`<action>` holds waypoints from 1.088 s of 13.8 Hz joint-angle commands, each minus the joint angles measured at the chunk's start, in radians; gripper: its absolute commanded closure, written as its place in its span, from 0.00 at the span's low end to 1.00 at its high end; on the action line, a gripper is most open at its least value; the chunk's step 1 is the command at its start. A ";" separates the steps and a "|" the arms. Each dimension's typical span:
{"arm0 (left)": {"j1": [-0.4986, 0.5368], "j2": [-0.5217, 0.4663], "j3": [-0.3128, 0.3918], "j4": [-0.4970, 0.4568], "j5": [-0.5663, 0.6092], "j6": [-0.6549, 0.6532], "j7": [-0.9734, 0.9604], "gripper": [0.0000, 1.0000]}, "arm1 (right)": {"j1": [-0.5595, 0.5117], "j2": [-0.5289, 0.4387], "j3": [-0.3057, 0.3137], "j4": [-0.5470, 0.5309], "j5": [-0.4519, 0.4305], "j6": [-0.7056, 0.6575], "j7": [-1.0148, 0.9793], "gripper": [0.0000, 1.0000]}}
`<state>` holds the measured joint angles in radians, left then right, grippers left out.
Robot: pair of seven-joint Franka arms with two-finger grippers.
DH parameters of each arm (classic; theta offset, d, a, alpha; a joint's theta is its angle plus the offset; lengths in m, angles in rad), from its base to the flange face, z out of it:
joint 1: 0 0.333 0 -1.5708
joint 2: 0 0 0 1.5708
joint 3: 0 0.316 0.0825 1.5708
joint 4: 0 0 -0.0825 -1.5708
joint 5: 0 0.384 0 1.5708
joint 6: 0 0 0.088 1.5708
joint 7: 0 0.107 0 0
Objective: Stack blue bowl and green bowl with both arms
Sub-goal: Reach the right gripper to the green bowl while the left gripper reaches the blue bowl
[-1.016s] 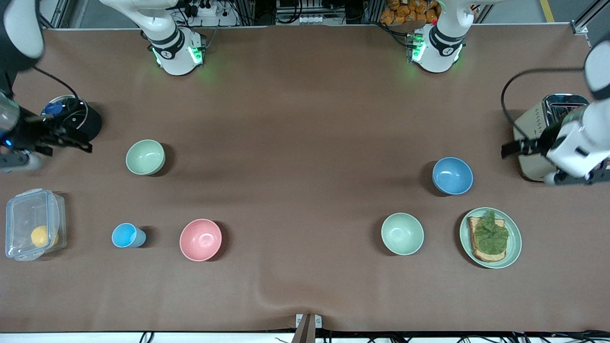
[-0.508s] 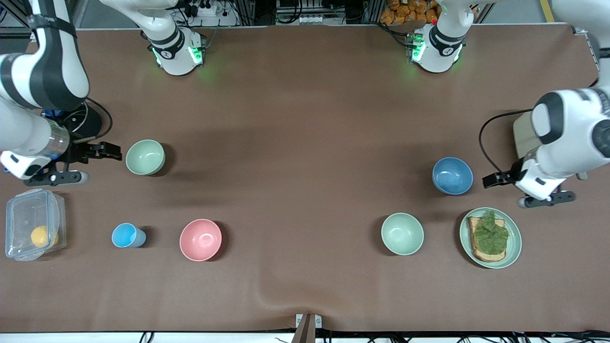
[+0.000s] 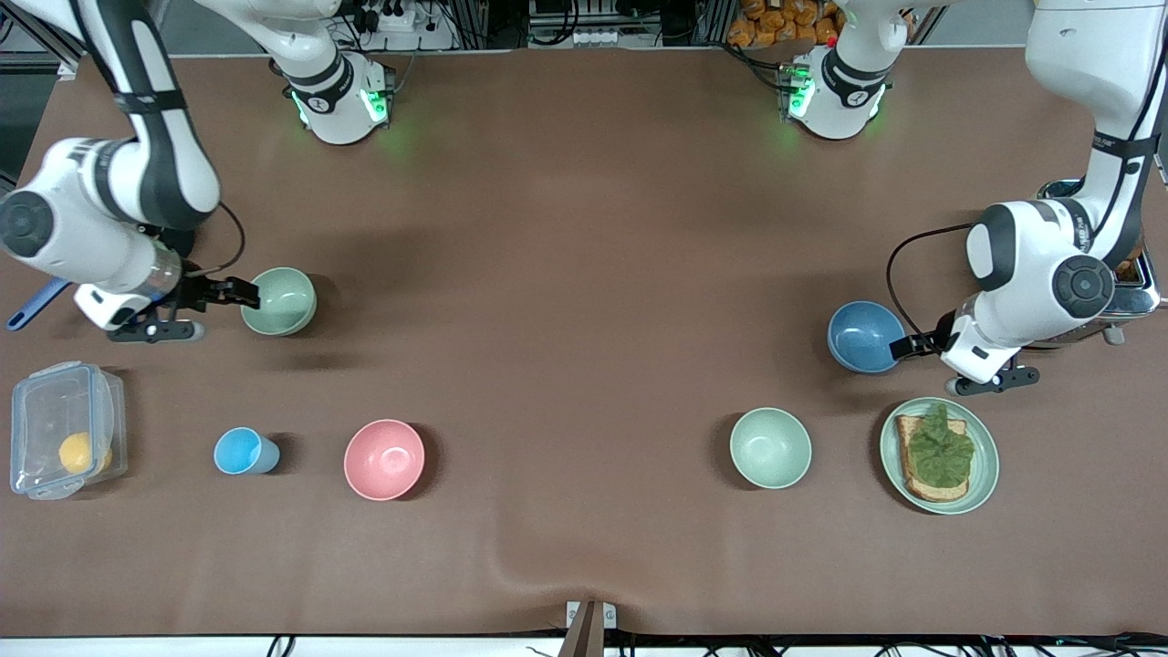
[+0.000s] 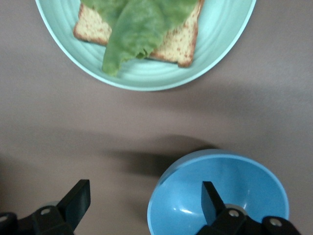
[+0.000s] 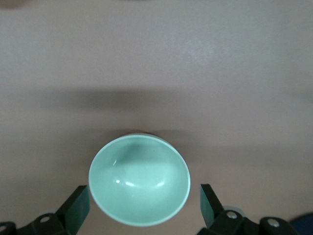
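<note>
My gripper is going to stack the bowls, and the blue bowl point(image 3: 865, 338) will sit deep inside the pale green bowl point(image 3: 283, 301), because the pale green bowl is empty and flares like the blue bowl.
The blue bowl point(image 3: 867, 337) stands upright toward the left arm's end of the table. My left gripper point(image 3: 908, 347) is at its rim and open. In the left wrist view one finger hangs over the blue bowl's point(image 4: 220, 193) inside and the other over bare table, so the left gripper point(image 4: 145, 198) straddles the rim. The pale green bowl point(image 3: 279, 300) stands toward the right arm's end. My right gripper point(image 3: 239, 294) is open beside it. In the right wrist view the green bowl point(image 5: 139, 186) lies between the spread fingers of the right gripper point(image 5: 144, 201), untouched.
A mint-green bowl point(image 3: 770, 447) and a green plate point(image 3: 984, 479) with toast and lettuce lie nearer the front camera than the blue bowl. A pink bowl point(image 3: 384, 459), a light-blue cup point(image 3: 245, 451) and a clear lidded box point(image 3: 64, 429) lie nearer than the green bowl. A toaster point(image 3: 1127, 287) stands beside the left arm.
Both arms have swung in from the table's ends. The left gripper has reached the blue bowl's rim and the right gripper the green bowl. Both stayed open; no bowl has moved.
</note>
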<state>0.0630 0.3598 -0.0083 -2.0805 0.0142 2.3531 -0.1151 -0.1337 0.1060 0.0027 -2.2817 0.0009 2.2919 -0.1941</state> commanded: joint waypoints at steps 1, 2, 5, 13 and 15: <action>0.008 0.011 -0.010 -0.020 -0.022 0.017 -0.001 0.00 | -0.045 0.023 0.008 -0.054 0.025 0.101 -0.163 0.03; 0.008 0.011 -0.012 -0.024 -0.022 0.015 -0.001 0.00 | -0.085 0.047 0.011 -0.056 0.027 0.128 -0.239 0.05; 0.001 0.021 -0.012 -0.036 -0.022 0.014 0.011 0.00 | -0.122 0.104 0.011 -0.062 0.059 0.182 -0.311 0.15; -0.011 0.039 -0.028 -0.033 -0.022 -0.005 0.008 0.60 | -0.107 0.161 0.014 -0.111 0.175 0.271 -0.338 1.00; -0.012 0.039 -0.032 -0.029 -0.022 -0.008 0.006 1.00 | -0.101 0.153 0.014 -0.102 0.175 0.235 -0.328 1.00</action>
<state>0.0518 0.4008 -0.0351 -2.1112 0.0141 2.3521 -0.1143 -0.2393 0.2671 0.0146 -2.3806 0.1532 2.5368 -0.5048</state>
